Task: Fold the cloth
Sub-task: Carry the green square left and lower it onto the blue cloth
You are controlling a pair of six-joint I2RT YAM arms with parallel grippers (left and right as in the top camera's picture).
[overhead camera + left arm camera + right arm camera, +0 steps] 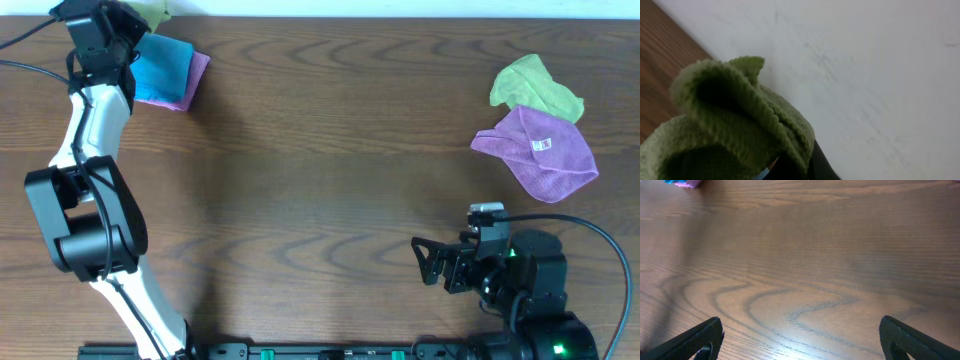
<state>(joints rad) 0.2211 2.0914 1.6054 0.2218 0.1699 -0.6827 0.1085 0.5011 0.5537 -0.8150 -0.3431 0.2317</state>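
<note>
The lime-green cloth (152,12) is hanging at the far edge of the clear, folded blue cloth (163,68). My left gripper goes on laying the lime-green cloth over until it covers the pile.
The cloth (735,120), lime-green and fuzzy, fills the lower left of the left wrist view, bunched and folded over on itself. My left gripper (790,170) is shut on it, and only dark finger parts show beneath the fabric. From overhead, the left gripper (138,22) is at the table's far left corner by the white wall, with a bit of the cloth (157,11) sticking out. My right gripper (432,262) stands open near the front right, over bare wood. Its fingers (695,342) are wide apart with nothing between them.
A folded blue cloth on a purple one (168,72) lies just beside the left gripper. At the right lie a crumpled second green cloth (535,85) and a purple cloth with a white tag (540,152). The wooden table (320,170) ends at the white wall behind.
</note>
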